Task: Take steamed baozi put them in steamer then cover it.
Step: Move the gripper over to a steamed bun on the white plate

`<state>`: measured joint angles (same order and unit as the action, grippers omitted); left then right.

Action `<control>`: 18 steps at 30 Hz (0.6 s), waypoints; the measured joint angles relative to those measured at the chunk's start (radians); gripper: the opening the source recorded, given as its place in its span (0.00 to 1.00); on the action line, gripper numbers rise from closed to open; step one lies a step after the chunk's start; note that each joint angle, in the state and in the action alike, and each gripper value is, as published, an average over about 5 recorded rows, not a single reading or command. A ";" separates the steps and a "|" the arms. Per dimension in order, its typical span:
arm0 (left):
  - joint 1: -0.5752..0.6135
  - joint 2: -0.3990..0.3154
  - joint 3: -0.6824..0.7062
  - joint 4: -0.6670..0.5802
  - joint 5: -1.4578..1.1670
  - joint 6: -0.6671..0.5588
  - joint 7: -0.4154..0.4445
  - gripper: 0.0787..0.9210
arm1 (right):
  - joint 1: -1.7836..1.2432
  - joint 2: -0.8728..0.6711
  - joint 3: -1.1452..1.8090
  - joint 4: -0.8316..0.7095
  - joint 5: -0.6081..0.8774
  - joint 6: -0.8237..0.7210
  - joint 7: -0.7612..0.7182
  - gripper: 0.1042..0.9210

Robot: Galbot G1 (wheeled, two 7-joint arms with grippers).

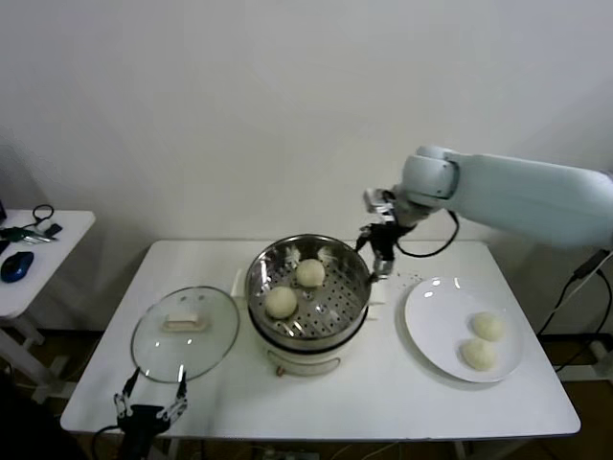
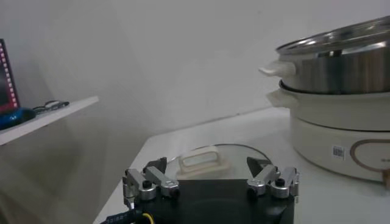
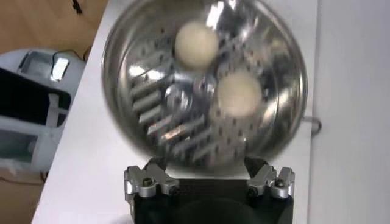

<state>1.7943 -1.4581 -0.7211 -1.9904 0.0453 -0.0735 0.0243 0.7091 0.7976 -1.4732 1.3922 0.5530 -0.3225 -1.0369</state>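
Observation:
The nearer baozi [image 1: 478, 355] keeps its own round outline [image 1: 483, 341] next to its neighbour. The nearer baozi will come off the plate by itself when I lift it.
The steel steamer [image 1: 308, 292] stands mid-table on its white base and holds two baozi [image 1: 309, 272] [image 1: 281, 302]. They also show in the right wrist view [image 3: 196, 44] [image 3: 239, 94] inside the pot [image 3: 140, 91]. Two more baozi [image 1: 488, 326] [image 1: 478, 354] lie on the white plate [image 1: 431, 316] at the right. My right gripper [image 1: 379, 257] is open and empty, just above the steamer's right rim. The glass cover [image 1: 185, 331] with its cream handle [image 2: 204, 159] lies flat left of the steamer. My left gripper [image 1: 150, 404] is open and empty at the table's front edge, near the cover.
A small side table [image 1: 38, 259] at the far left carries a blue mouse [image 1: 16, 265] and scissors. The steamer's base [image 2: 341, 131] stands beside the cover in the left wrist view. A wall is close behind the table.

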 measured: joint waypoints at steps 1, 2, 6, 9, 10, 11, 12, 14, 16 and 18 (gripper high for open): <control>0.000 -0.001 0.000 0.000 0.001 0.000 0.000 0.88 | -0.015 -0.024 0.009 0.002 -0.022 0.006 -0.007 0.88; 0.001 -0.002 -0.001 -0.001 0.002 0.001 0.000 0.88 | -0.031 -0.047 0.019 0.003 -0.044 0.011 -0.014 0.88; 0.005 -0.007 -0.004 -0.001 0.006 0.001 -0.001 0.88 | -0.112 -0.131 0.072 0.001 -0.134 0.034 -0.040 0.88; 0.009 -0.011 -0.007 -0.001 0.008 0.001 -0.001 0.88 | -0.179 -0.184 0.117 -0.003 -0.200 0.051 -0.053 0.88; 0.010 -0.012 -0.008 -0.001 0.009 0.001 -0.002 0.88 | -0.202 -0.199 0.133 -0.005 -0.222 0.056 -0.057 0.88; 0.011 -0.013 -0.009 -0.001 0.009 0.001 -0.002 0.88 | -0.226 -0.213 0.149 -0.007 -0.242 0.060 -0.060 0.88; 0.012 -0.013 -0.010 -0.001 0.010 0.001 -0.002 0.88 | -0.250 -0.226 0.166 -0.009 -0.261 0.064 -0.063 0.88; 0.013 -0.014 -0.011 -0.001 0.010 0.001 -0.002 0.88 | -0.299 -0.249 0.199 -0.015 -0.298 0.071 -0.068 0.88; 0.014 -0.015 -0.012 0.000 0.011 0.001 -0.002 0.88 | -0.347 -0.267 0.232 -0.021 -0.332 0.077 -0.071 0.88; 0.014 -0.017 -0.012 0.003 0.011 0.001 -0.002 0.88 | -0.394 -0.280 0.263 -0.028 -0.363 0.083 -0.074 0.88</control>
<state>1.8079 -1.4756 -0.7332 -1.9878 0.0566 -0.0726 0.0225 0.3151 0.5172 -1.2099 1.3645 0.1898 -0.2393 -1.1105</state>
